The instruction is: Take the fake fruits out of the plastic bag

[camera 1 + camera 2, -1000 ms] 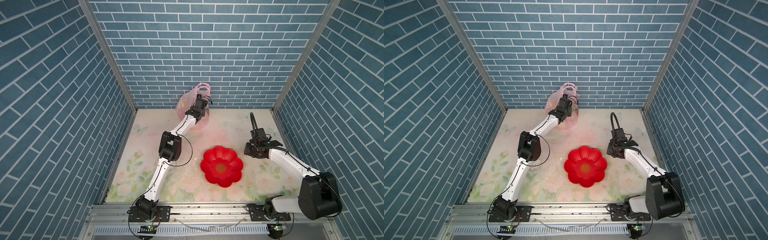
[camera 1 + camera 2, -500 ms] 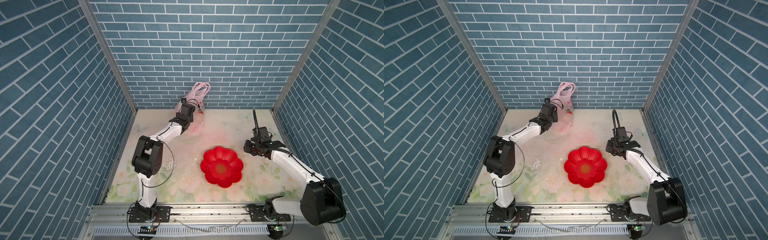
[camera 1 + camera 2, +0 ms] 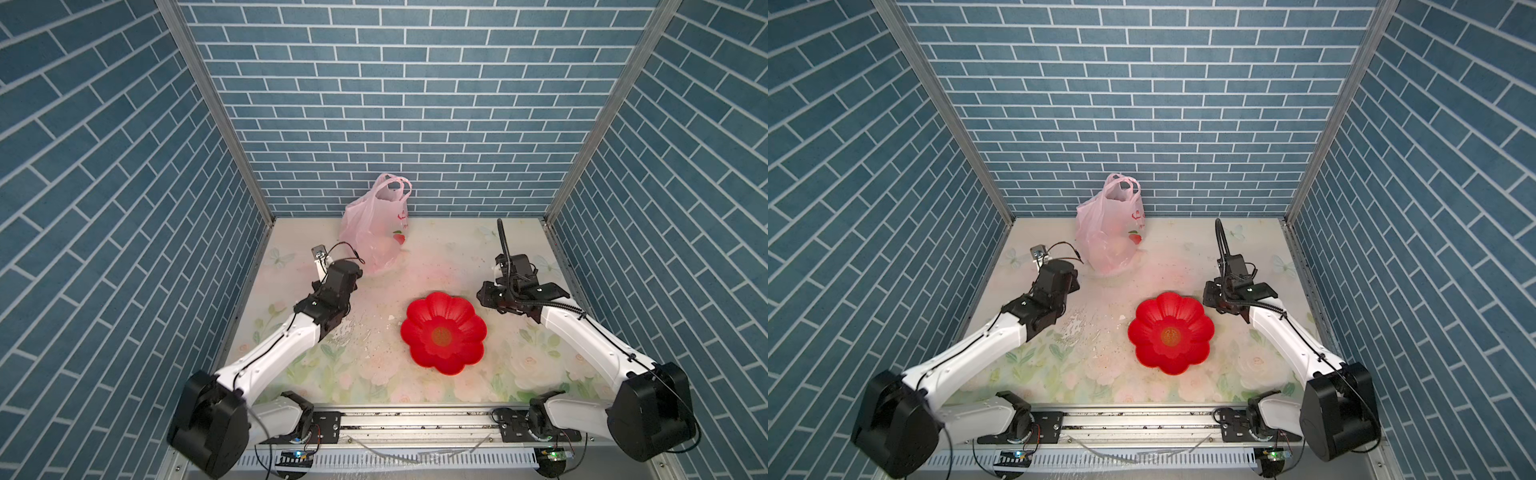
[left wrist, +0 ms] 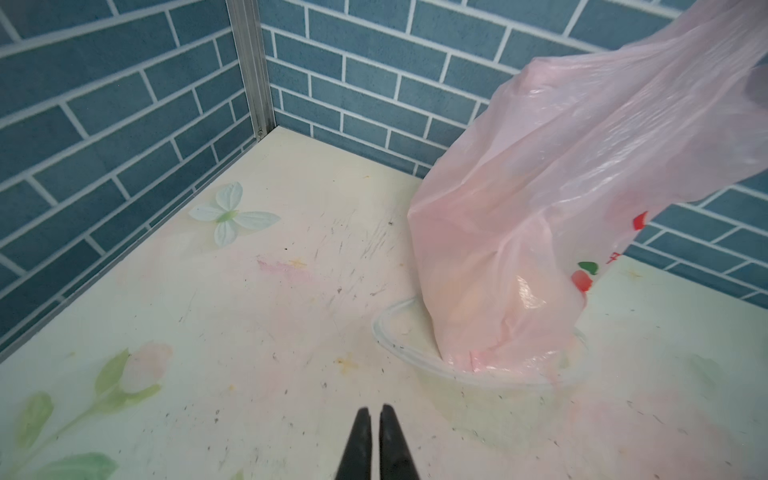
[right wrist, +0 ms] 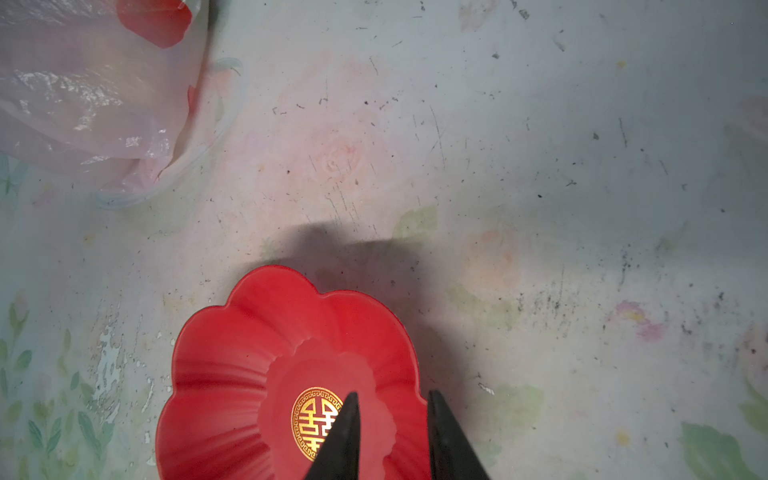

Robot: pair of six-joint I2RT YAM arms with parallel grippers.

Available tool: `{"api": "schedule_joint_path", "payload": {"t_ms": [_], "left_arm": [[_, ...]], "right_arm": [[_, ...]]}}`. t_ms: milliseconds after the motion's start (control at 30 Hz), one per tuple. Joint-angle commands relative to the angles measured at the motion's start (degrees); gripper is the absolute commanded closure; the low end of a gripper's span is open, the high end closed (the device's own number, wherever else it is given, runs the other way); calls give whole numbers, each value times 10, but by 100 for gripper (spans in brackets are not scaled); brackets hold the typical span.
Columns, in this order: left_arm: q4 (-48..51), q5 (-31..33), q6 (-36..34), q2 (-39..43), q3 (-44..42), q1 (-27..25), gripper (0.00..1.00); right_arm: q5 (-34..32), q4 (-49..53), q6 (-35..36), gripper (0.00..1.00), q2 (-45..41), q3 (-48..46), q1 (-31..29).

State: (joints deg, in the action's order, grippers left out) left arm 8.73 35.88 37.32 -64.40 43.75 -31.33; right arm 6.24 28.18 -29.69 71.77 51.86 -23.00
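Note:
The plastic bag stands far back against the wall (image 3: 389, 200), so my left gripper should first pinch the film on the bag's near side (image 3: 369, 241) and pull the bag forward.
The pink plastic bag (image 3: 371, 232) stands upright against the back wall in both top views, its two loop handles up. It is also in the left wrist view (image 4: 561, 199) and the right wrist view (image 5: 83, 95). The fake fruits are hidden inside it; only faint pale bulges show through the film. My left gripper (image 4: 375, 410) is shut on nothing, high over the mat, a short way in front and to the left of the bag. My right gripper (image 5: 392, 395) is open and empty, hanging over the rim of the red dish (image 5: 249, 374).
The bag's bottom sits on a pale flat ring on the mat (image 4: 386, 336). The red flower-shaped dish (image 3: 443, 332) lies empty at the middle right of the floral mat. Brick walls close in the back and both sides.
My left arm has pulled back from the bag's top toward the front left and its jaws have shut. The bag now stands free. My right gripper's jaws have narrowed a little.

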Motion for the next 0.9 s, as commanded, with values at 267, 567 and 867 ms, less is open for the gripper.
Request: {"api": "schedule_joint_path", "payload": {"t_ms": [267,567,867], "left_arm": [[35,-113,-71,10,25,-14,49],[1,-254,-190,-189,195,62,16],[-33,-309,-237,-339,307,121,2]], "right_arm": [[-9,-8,-4,67,-14,21,-35],[-44,0,-8,63,-18,18,-36],[-52,-11,-7,62,17,33,-34]]}}
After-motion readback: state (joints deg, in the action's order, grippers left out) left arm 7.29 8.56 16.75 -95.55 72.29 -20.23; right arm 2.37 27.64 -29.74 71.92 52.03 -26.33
